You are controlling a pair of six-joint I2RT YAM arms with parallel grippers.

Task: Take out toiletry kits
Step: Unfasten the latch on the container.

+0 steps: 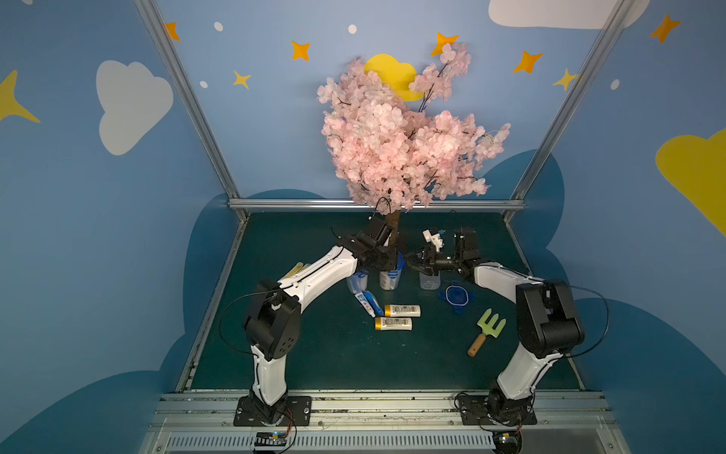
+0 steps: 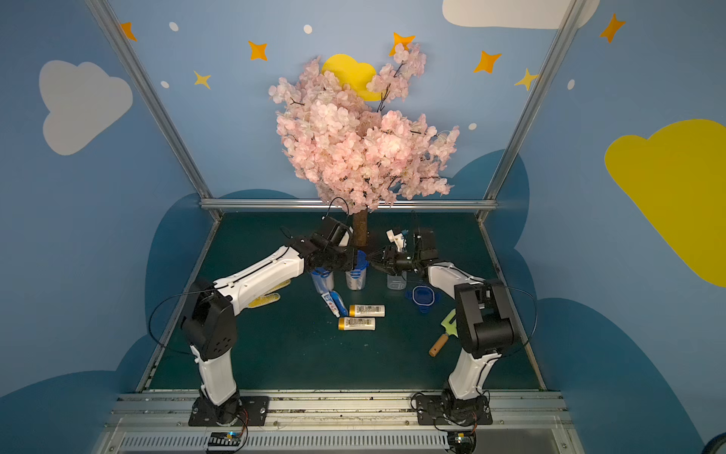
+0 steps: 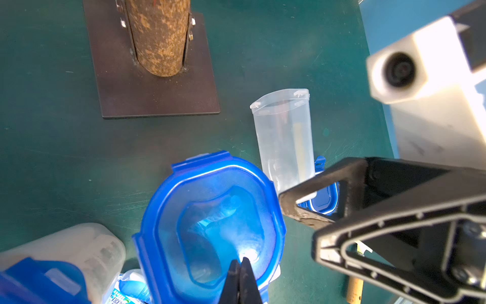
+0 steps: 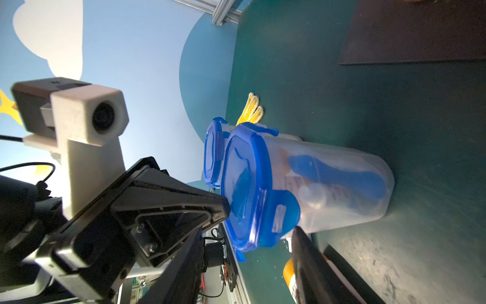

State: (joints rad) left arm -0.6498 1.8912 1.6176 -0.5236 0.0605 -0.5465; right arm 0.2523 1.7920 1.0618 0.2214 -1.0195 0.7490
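Next, I catch the flap's lower edge point(image 4: 296, 214) and swing it up first, because the clip flap point(image 4: 280, 219) beside my right gripper lies folded against the jar's side.
A clear jar point(image 4: 342, 210) with a blue clip lid point(image 3: 210, 223) stands mid-table, and a toiletry kit point(image 4: 342, 179) shows blue through its wall. My left gripper point(image 3: 242, 262) is shut, its tips resting on top of that lid. My right gripper point(image 4: 244, 252) is open beside the lid's rim, near a clip flap point(image 4: 278, 218). In front of the jars lie two white bottles with yellow caps point(image 1: 402, 310) point(image 1: 393, 323), a toothpaste tube point(image 1: 362, 304) and a blue wrapped piece point(image 1: 374, 302).
An empty clear jar point(image 1: 429, 280) lies on its side to the right, with a loose blue lid point(image 1: 455, 296) by it. Another lidded jar point(image 1: 357, 281) stands to the left. The tree trunk point(image 3: 157, 36) and its base plate point(image 3: 157, 100) are behind. A green toy fork point(image 1: 487, 330) and a yellow glove point(image 1: 296, 271) lie on the table.
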